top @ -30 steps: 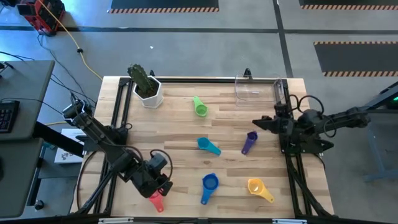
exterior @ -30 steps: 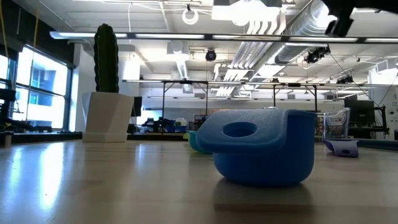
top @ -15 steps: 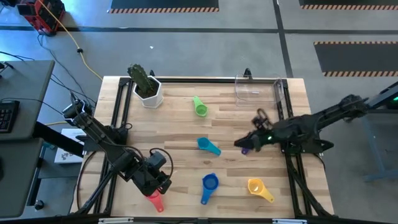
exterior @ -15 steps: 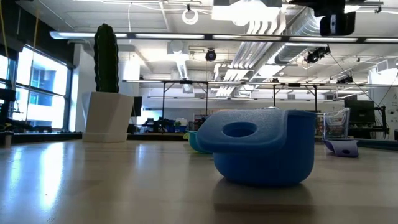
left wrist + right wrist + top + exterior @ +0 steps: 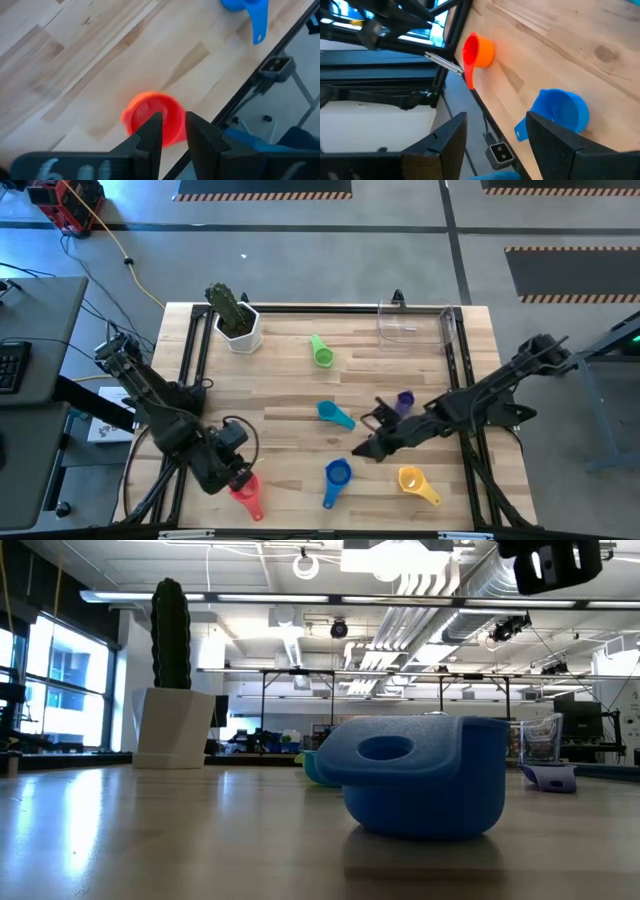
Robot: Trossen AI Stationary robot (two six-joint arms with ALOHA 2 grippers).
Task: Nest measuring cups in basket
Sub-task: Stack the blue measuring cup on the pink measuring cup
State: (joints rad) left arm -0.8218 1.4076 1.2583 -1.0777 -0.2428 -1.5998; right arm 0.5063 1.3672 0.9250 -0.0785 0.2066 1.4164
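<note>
The blue cup (image 5: 338, 472) sits opening up, clear of the yellow cup, so my right gripper continues toward the blue cup's rim (image 5: 349, 468) until the fingers straddle it.
Six measuring cups lie on the wooden table in the high view: green (image 5: 321, 353), teal (image 5: 335, 415), purple (image 5: 404, 401), blue (image 5: 337, 476), yellow (image 5: 416, 483) and red (image 5: 245, 491). No orange cup shows. The clear basket (image 5: 411, 322) stands at the far edge. My left gripper (image 5: 236, 474) hovers at the near left over the red cup (image 5: 150, 114), its fingers a narrow gap apart. My right gripper (image 5: 362, 448) hangs open just right of the blue cup (image 5: 561, 113) and above the table.
A white pot with a cactus (image 5: 236, 321) stands at the far left corner. Black frame rails run along the table's left (image 5: 196, 370) and right (image 5: 458, 370) sides. The red cup sits close to the near edge.
My right arm has swung from the table's right edge toward the left and near side, past the purple cup, and now ends beside the blue cup. My left gripper has drawn back toward the left, uncovering the red cup's bowl. No cup has clearly moved.
</note>
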